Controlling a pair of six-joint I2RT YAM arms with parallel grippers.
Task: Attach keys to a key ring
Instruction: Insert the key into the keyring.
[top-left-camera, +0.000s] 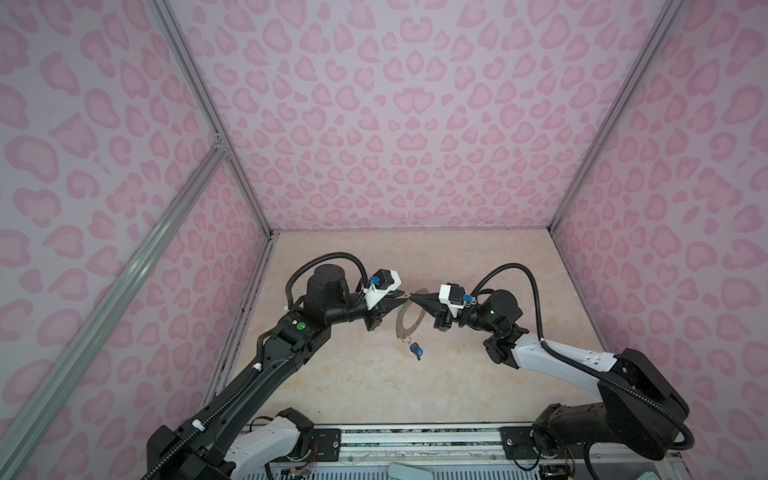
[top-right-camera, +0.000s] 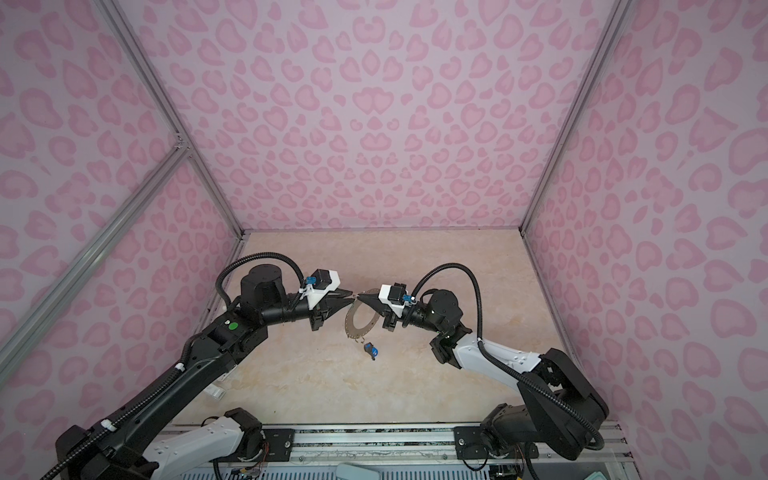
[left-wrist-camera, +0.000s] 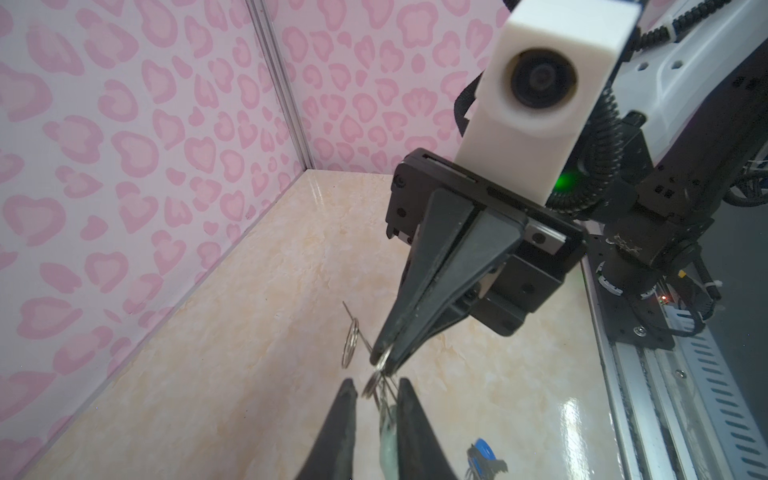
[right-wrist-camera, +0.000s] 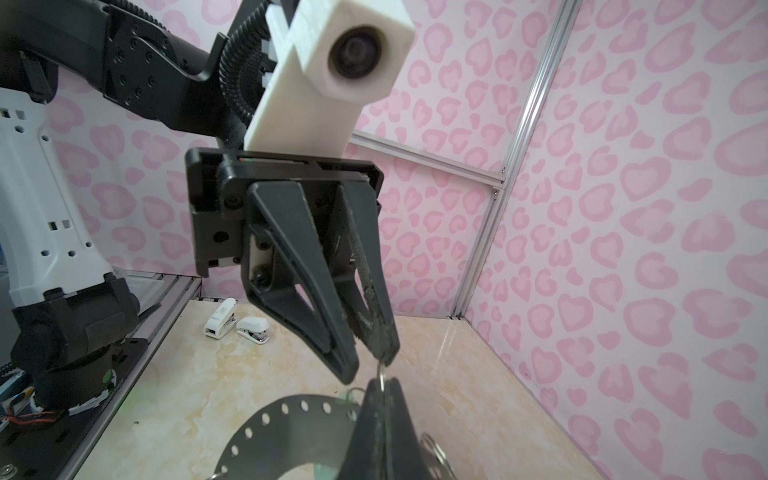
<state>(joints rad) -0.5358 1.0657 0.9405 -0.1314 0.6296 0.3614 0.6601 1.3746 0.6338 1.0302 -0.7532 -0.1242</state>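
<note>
Only a sliver of the wire loop (right-wrist-camera: 382, 373) sticks out from the robot's right gripper, so the left gripper should hold the loop while the right gripper takes hold of it again lower down.
The key ring (top-left-camera: 402, 328) is a flat grey disc with holes round its rim, tilted up off the table in both top views (top-right-camera: 351, 328). My right gripper (right-wrist-camera: 382, 380) is shut on a small wire loop (right-wrist-camera: 380, 371) at the disc's rim (right-wrist-camera: 291, 424). My left gripper (left-wrist-camera: 376, 384) faces it tip to tip, jaws a little apart. A pale mint key (left-wrist-camera: 388, 440) hangs below those jaws, behind the disc. A blue-headed key (top-left-camera: 417, 351) hangs in the air from the disc's front edge.
Another wire loop (left-wrist-camera: 351, 345) hangs from the disc's rim beside the right gripper (left-wrist-camera: 384, 359). Two small white staplers (right-wrist-camera: 220, 318) lie near the table's left front corner. Pink patterned walls close in three sides, and a metal rail (top-left-camera: 415, 436) runs along the front.
</note>
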